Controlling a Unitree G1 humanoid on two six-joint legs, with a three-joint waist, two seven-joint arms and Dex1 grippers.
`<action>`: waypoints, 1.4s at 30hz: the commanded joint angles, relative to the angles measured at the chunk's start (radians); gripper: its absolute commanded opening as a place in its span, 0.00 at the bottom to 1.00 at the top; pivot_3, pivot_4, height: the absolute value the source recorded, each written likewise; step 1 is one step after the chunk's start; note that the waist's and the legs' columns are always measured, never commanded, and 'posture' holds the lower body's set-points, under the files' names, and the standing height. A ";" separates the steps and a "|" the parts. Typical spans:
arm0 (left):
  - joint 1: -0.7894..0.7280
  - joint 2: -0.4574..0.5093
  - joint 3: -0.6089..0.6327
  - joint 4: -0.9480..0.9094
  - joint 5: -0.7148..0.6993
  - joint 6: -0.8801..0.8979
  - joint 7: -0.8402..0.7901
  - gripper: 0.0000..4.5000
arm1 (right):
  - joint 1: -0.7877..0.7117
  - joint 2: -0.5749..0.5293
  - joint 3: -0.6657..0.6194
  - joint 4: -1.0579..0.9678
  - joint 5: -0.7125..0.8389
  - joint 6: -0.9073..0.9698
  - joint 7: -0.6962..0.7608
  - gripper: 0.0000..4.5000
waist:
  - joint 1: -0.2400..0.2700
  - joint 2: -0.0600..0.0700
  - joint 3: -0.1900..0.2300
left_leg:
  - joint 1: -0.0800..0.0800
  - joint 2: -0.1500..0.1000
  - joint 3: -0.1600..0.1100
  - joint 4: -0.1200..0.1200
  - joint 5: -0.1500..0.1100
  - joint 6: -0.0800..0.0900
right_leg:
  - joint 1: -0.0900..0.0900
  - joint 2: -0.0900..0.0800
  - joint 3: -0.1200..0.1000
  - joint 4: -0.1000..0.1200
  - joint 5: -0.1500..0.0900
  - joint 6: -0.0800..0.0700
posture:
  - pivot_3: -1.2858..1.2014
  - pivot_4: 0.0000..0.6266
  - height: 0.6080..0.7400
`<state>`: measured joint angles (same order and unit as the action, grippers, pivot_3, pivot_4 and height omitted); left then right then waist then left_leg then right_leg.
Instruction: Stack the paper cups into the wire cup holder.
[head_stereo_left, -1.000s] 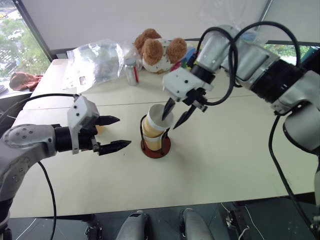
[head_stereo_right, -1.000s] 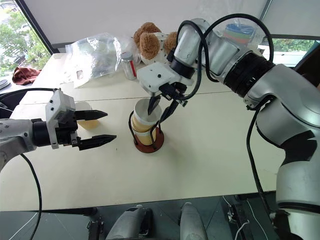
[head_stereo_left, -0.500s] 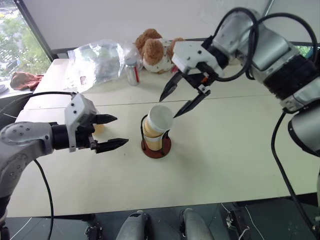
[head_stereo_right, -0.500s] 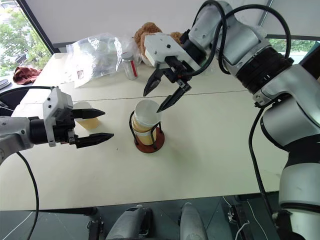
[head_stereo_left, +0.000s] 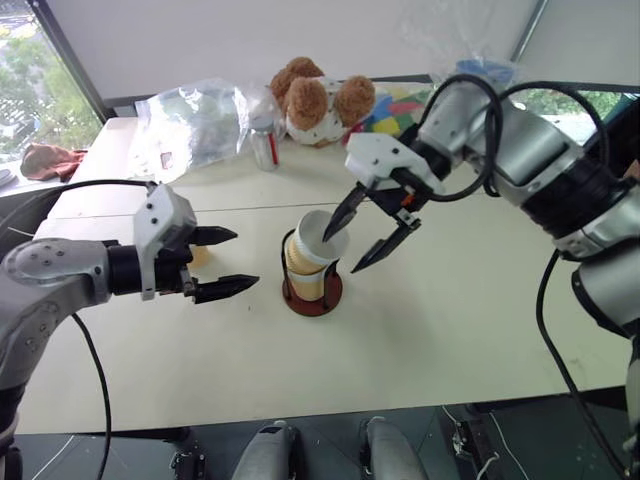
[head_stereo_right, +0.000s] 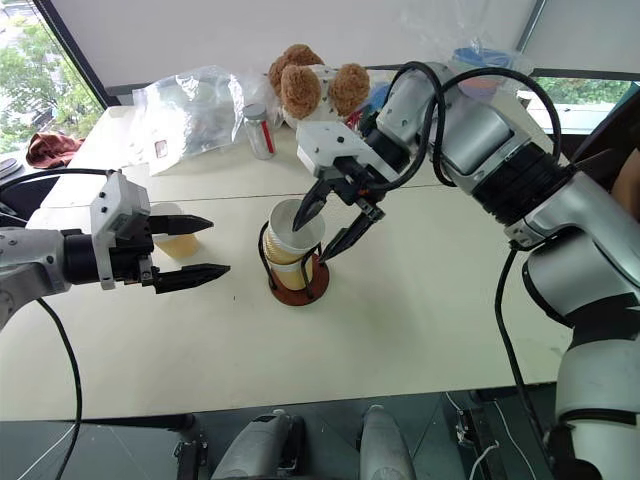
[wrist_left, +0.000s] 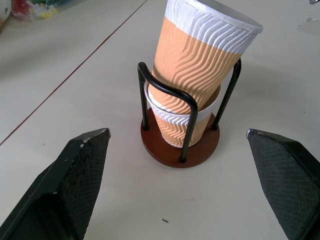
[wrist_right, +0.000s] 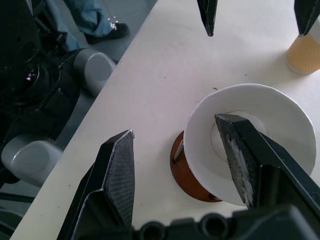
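The upper cup (wrist_left: 200, 52) is leaning high above the wire loops, so the robot's right gripper should set it straight and push it deep into the lower cup (wrist_left: 176, 125) before the third cup comes next.
The wire cup holder (head_stereo_left: 312, 293) stands mid-table on its red-brown disc, its black loops around two nested paper cups. The upper cup (head_stereo_left: 318, 238) leans to one side and sticks out well above the loops (wrist_left: 165, 95). My right gripper (head_stereo_left: 362, 233) hangs open over it. One finger (wrist_right: 245, 165) is above the cup's white mouth; the other (wrist_right: 117, 170) is outside and well off the wall. A third paper cup (head_stereo_right: 172, 237) stands to the left, behind my left gripper (head_stereo_left: 225, 263). That gripper is open, level and pointed at the holder.
A teddy bear (head_stereo_left: 320, 100), a small jar (head_stereo_left: 263, 146) and a crumpled clear bag (head_stereo_left: 195, 120) line the back of the table. Coloured items (head_stereo_left: 395, 105) lie behind my right arm. A person's jeans and shoe (wrist_right: 95, 17) show on the floor beyond the table edge.
Half a second ago my right gripper was raised above the cups; it has come back down around the top cup's rim. The left gripper and the cups stayed where they were.
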<state>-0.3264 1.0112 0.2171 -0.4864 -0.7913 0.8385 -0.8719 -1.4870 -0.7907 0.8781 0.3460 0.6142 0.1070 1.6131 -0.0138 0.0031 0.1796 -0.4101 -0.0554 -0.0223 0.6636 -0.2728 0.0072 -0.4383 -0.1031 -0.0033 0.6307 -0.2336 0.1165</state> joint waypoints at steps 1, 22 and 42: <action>-0.020 -0.002 0.007 -0.005 0.011 -0.019 0.000 1.00 | 0.021 0.039 -0.101 -0.023 -0.065 0.025 0.001 0.62 | 0.000 0.000 0.000 | 0.000 0.000 0.000 0.000 0.000 0.000 | 0.000 0.000 0.000 0.000 0.000 0.000 | 0.52 0.24 1.00; -0.035 -0.020 -0.005 0.003 0.033 -0.021 0.001 1.00 | 0.116 0.136 -0.281 -0.068 -0.263 0.078 0.001 0.01 | -0.001 -0.001 0.000 | 0.000 0.000 0.000 0.000 0.001 -0.001 | 0.000 0.000 0.000 0.000 0.000 0.000 | 0.52 0.24 1.00; 0.044 0.286 0.088 0.324 0.311 -0.316 -0.258 1.00 | 0.272 -0.037 -0.477 -0.249 0.014 0.308 -0.101 0.77 | -0.002 -0.002 0.000 | 0.000 0.001 0.001 -0.001 -0.002 0.003 | 0.000 0.000 0.000 -0.001 0.000 0.000 | 0.52 0.24 1.00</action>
<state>-0.2821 1.2711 0.2951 -0.2002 -0.5383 0.6034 -1.0916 -1.2335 -0.8157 0.4659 0.1540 0.6038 0.3560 1.5615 -0.0155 0.0008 0.1797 -0.4102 -0.0548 -0.0211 0.6631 -0.2749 0.0110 -0.4379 -0.1031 -0.0035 0.6300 -0.2337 0.1163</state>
